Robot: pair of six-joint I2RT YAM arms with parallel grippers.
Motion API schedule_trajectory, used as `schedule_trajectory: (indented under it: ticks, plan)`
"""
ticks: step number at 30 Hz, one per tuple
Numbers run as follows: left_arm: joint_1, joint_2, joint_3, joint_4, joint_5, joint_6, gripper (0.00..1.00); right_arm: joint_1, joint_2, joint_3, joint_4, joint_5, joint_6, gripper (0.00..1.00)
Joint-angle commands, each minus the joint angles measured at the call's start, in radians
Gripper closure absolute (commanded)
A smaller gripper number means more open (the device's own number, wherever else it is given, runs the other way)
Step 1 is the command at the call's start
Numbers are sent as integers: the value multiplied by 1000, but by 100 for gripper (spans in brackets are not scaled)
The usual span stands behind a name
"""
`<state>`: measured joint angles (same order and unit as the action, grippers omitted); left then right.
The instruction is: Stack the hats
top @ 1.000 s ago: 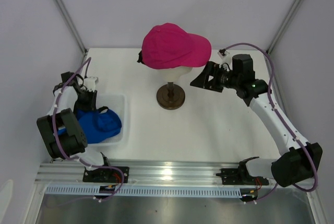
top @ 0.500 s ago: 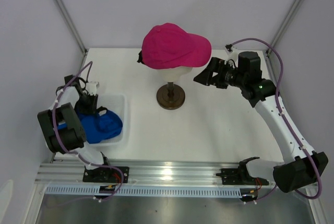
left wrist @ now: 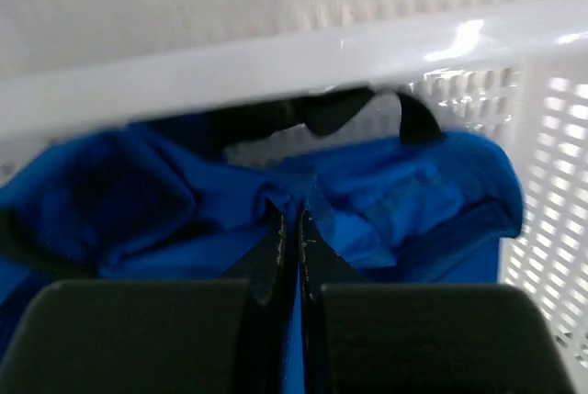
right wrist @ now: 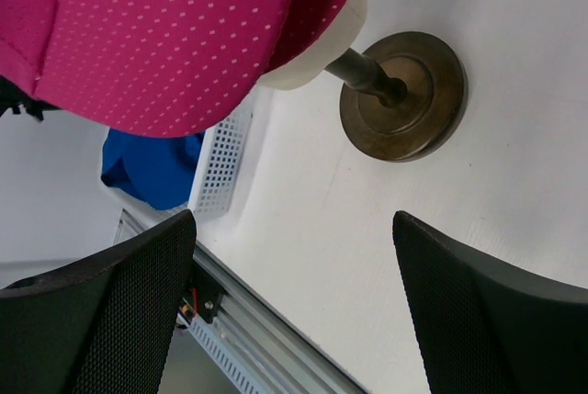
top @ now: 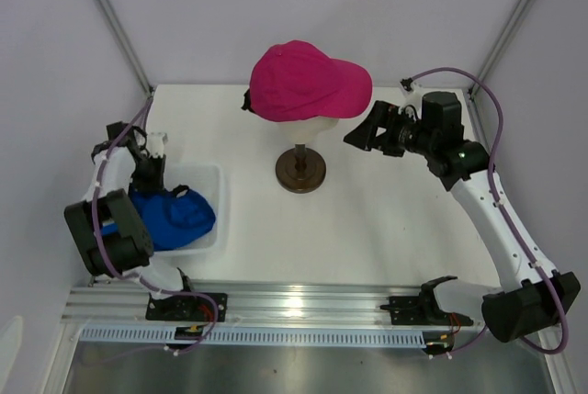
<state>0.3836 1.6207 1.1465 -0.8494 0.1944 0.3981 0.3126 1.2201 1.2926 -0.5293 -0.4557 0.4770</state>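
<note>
A fold of the blue hat (left wrist: pixel 283 197) is shut in my left gripper. My open right gripper keeps going toward the hat's free side (top: pixel 195 216) and closes there.
A magenta-pink hat (top: pixel 306 82) sits on the cream mannequin head, its brim pointing right; it also shows in the right wrist view (right wrist: pixel 175 31). A royal blue hat (top: pixel 175 218) lies crumpled in the white mesh basket (top: pixel 213 183). My left gripper (top: pixel 150 176) is at the basket's far left and is shut on a fold of the blue hat (left wrist: pixel 386 201). My right gripper (top: pixel 360 133) is open and empty, in the air just right of the pink hat's brim.
The mannequin head's brown round stand (top: pixel 300 171) is at the table's middle; it also shows in the right wrist view (right wrist: pixel 404 95). The basket's white rim (left wrist: pixel 276 59) crosses the left wrist view. A metal rail (top: pixel 303 307) runs along the near edge.
My right gripper has risen and moved slightly right, away from the stand. My left gripper has barely moved at the basket's far left, and has closed on the blue hat's fabric.
</note>
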Motion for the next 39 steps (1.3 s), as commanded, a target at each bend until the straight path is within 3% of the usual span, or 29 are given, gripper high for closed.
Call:
schedule_trajectory:
  ticks: [1,7,15,19,24,28,33,35,38,39]
  plan:
    - [-8,-192,41,9,-6,-57,99,0,-63,20,6,8,5,9]
    - [-9,-418,139,-69,0,-175,99,5,-181,-42,71,-6,26,9]
    - [-12,-682,134,-30,-17,-387,99,17,-416,-240,164,0,6,7]
    - [-14,-696,163,-107,42,-534,99,19,-487,-268,178,-30,-23,7]
    - [-14,-673,225,-258,49,-752,99,54,-541,-351,334,-118,-18,7]
    - [-15,-769,168,-271,27,-982,99,173,-567,-391,411,-133,-194,6]
    - [-17,-955,131,-278,45,-1276,99,432,-547,-380,417,27,-501,4]
    - [-25,-963,178,-336,18,-1320,99,515,-522,-365,439,109,-638,4]
    - [-34,-941,228,-476,-93,-1404,99,724,-453,-332,515,282,-809,5]
    - [-35,-935,242,-519,-123,-1418,99,844,-405,-329,552,332,-866,5]
